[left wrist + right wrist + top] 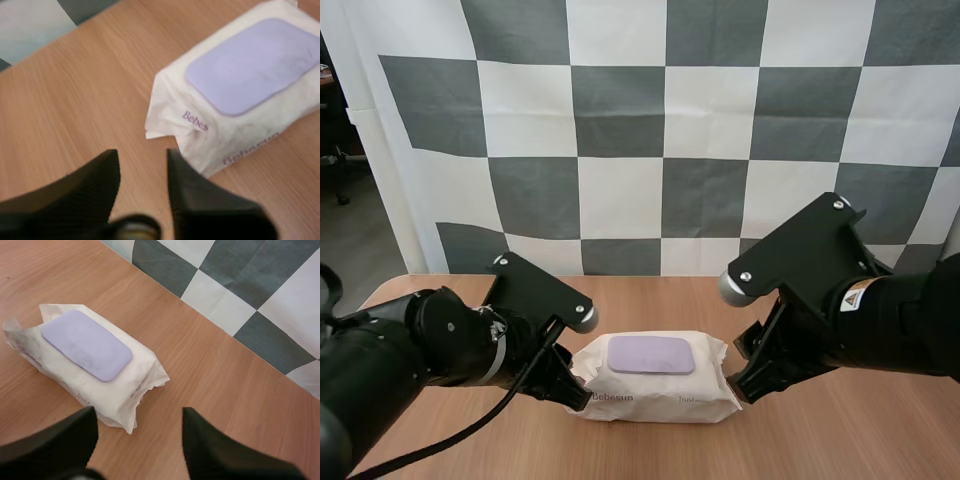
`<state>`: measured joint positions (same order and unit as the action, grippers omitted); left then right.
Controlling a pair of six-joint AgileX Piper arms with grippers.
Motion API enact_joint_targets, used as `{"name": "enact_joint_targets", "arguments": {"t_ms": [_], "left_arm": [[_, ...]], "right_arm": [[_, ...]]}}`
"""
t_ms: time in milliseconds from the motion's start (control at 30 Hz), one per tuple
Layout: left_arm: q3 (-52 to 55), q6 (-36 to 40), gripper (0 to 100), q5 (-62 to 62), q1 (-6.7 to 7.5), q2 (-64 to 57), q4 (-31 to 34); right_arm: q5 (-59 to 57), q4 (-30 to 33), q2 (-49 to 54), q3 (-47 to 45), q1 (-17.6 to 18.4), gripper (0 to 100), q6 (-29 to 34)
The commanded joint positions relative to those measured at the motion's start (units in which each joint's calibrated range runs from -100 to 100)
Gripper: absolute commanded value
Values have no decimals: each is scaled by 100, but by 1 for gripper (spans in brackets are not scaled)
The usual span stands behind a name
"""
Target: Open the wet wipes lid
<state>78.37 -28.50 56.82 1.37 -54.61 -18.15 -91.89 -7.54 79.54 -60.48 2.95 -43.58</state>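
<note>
The white pack (660, 399) shows loose creases at its end (187, 134), so I expect the wrapper to bunch up into a narrow fold when I pinch it.
A white pack of wet wipes (655, 378) lies flat on the wooden table (650, 295) between my two arms. Its lilac lid (651, 354) is flat and closed on top. My left gripper (142, 155) is open just off the pack's (235, 95) left end, with its fingers (190, 190) apart and nothing between them. My right gripper (140, 412) is open too, wide apart, hovering by the pack's (85, 362) right end seam. The lilac lid (86, 344) shows shut from this side as well, and the lid (255, 62) lies flat in the left wrist view.
The left arm (450, 345) and right arm (830, 305) flank the pack closely on both sides. Bare table lies in front of the pack and behind it up to the far edge.
</note>
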Motion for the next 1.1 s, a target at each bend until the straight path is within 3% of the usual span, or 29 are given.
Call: {"name": "enact_joint_targets", "arguments": {"t_ms": [0, 100, 233, 367, 500, 600, 967, 1067], "left_arm": [[88, -1379, 86, -94, 1, 353, -233], [314, -2105, 91, -356, 1, 443, -732], [717, -3605, 97, -610, -8, 443, -1896], [1182, -5144, 97, -1101, -8, 443, -3167], [1404, -6064, 97, -1131, -8, 443, -4038], [1414, -6482, 96, -1113, -8, 574, -4588], [858, -6482, 96, -554, -8, 2236, -4705], [712, -6482, 87, -289, -8, 2547, -4721]], "right_arm": [[27, 61, -89, -4, 0, 100, -33], [85, 61, -175, -4, 0, 100, -123], [85, 61, -292, -4, 0, 100, -155], [85, 61, -374, -4, 0, 100, -225], [85, 61, -408, -4, 0, 100, -245], [85, 5, -485, -4, 0, 100, -267], [140, -495, -1044, -4, 0, 100, -801], [140, -629, -1223, -4, 0, 100, -953]]}}
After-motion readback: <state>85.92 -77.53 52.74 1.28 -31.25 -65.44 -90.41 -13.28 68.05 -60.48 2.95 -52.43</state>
